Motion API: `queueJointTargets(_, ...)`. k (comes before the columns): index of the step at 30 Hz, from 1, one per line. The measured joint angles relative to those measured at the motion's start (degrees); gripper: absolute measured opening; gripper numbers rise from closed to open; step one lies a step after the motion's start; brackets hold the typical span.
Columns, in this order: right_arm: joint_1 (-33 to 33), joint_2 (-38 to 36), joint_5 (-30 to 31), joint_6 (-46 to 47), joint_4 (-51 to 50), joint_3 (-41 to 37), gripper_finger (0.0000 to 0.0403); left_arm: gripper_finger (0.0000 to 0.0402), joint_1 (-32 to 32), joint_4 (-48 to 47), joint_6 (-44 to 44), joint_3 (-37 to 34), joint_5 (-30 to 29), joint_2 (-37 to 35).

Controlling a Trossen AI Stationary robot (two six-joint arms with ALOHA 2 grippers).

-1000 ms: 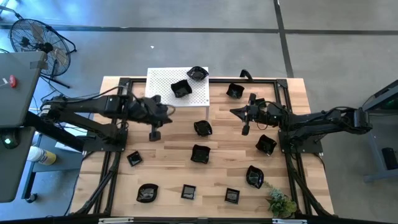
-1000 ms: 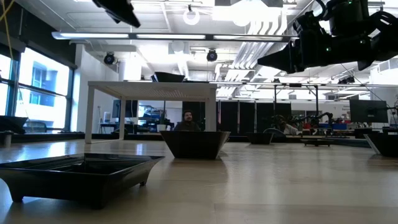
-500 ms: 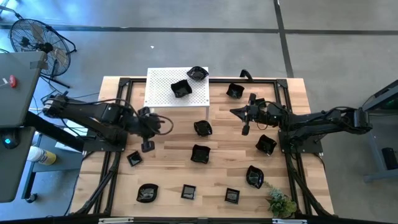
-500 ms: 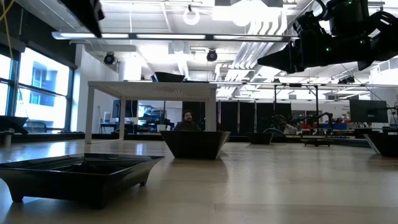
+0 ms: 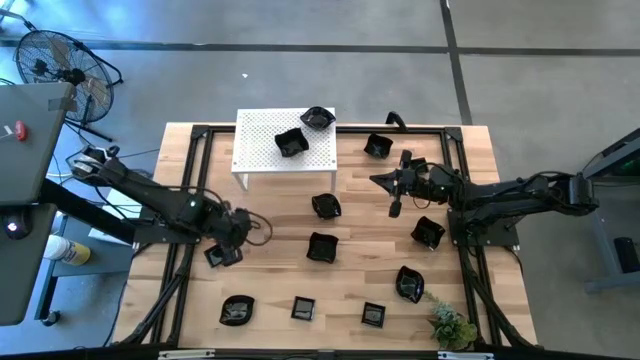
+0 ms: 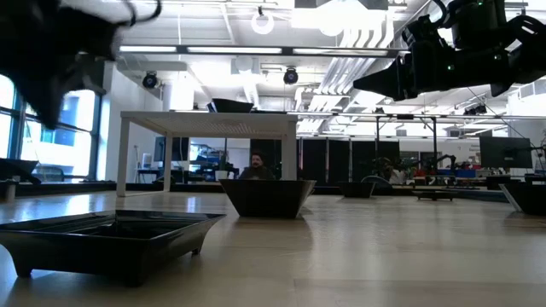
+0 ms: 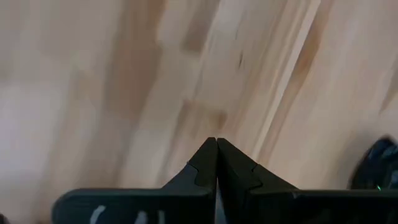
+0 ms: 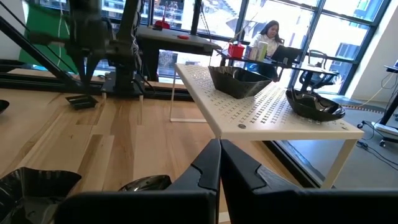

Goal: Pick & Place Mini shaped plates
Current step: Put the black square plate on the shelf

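Observation:
My left gripper's closed fingers are pointing at the wood (image 7: 214, 127) next to the small square plate. My left gripper should open and put its fingers on both sides of the plate's rim (image 5: 213, 257) before closing.
Several mini shaped plates, small glossy black dishes, lie scattered on the wooden table (image 5: 275, 215); two more (image 5: 290, 142) (image 5: 318, 118) sit on the white perforated platform (image 5: 262, 150). My left gripper (image 5: 229, 252) is shut and points steeply down above bare wood, right beside a small square plate (image 5: 214, 256) near the table's left side. In the left wrist view its fingertips (image 7: 216, 146) meet over wood, with a dark plate edge (image 7: 378, 167) to one side. My right gripper (image 5: 395, 207) is shut and hangs level above the table's right half, facing the platform (image 8: 261, 102).
Loose plates lie at mid-table (image 5: 326, 205) (image 5: 322, 247), on the right (image 5: 428, 232) (image 5: 410, 283) and along the near edge (image 5: 237, 310) (image 5: 303, 308) (image 5: 373, 315). A black frame (image 5: 185, 250) borders the table. A small green plant (image 5: 452, 327) stands at the near right corner.
My left gripper has swung from in front of the platform toward the table's near edge and a little left. It has sunk, tipped to point steeply down and rolled about its own line, ending beside the small square plate. It stays shut.

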Motion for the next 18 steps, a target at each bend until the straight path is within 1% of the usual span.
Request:
queueJointTargets(3, 0.0, 0.0, 0.0, 0.0, 0.0, 0.0, 0.0002, 0.0009, 0.0, 1.3, -1.1, -3.3, 4.3, 0.0)
queueJointTargets(6, 0.0, 0.0, 0.0, 0.2, 0.0, 0.0, 0.0002, 0.0025, 0.0, 1.6, 0.6, -5.2, 5.3, 0.1)
queueJointTargets(13, 0.0, 0.0, 0.0, 0.2, 0.0, 0.0, 0.0002, 0.0075, 0.0, 2.2, 15.4, -5.5, 6.1, 1.5)
queueJointTargets(18, 0.0, 0.0, 0.0, 0.2, 0.0, 0.0, 0.0002, 0.0085, 0.0, 2.0, 24.9, -5.5, 9.9, 5.7)
